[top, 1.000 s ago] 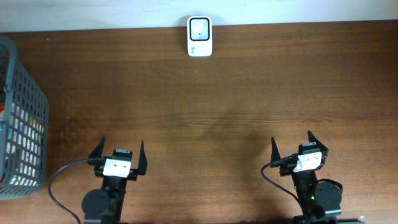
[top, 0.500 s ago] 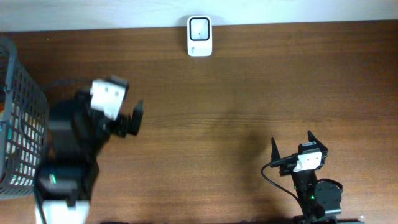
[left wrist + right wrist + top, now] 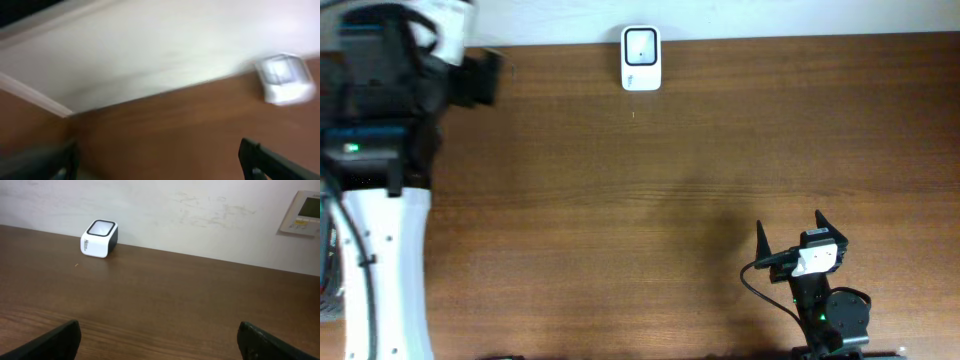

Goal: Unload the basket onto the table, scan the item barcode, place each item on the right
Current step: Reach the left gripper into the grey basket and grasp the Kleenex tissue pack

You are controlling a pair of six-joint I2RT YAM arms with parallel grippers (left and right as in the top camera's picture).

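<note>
The table before the white scanner (image 3: pixel 640 130) is empty, so my left gripper should stay open and go next to the grey basket (image 3: pixel 331 285) until its fingers are around an item.
The white scanner (image 3: pixel 641 58) with a dark window stands at the table's far edge, in the middle. It also shows blurred at the right of the left wrist view, and left of centre in the right wrist view. My left gripper (image 3: pixel 480 78) is raised at the far left corner; my left gripper (image 3: pixel 157 165) is open and empty. My right gripper (image 3: pixel 789 225) rests near the front edge, and my right gripper (image 3: pixel 160 342) is open and empty. The item is out of view.
My raised left arm (image 3: pixel 380 230) covers the table's left side, where a strip of grey basket (image 3: pixel 328 270) shows at the frame's edge. A white wall runs behind the table, with a panel (image 3: pixel 302 212) on it at the right.
My left arm has lifted from the front edge and swung to the far left corner, covering the grey basket. The right arm and the scanner have not moved.
</note>
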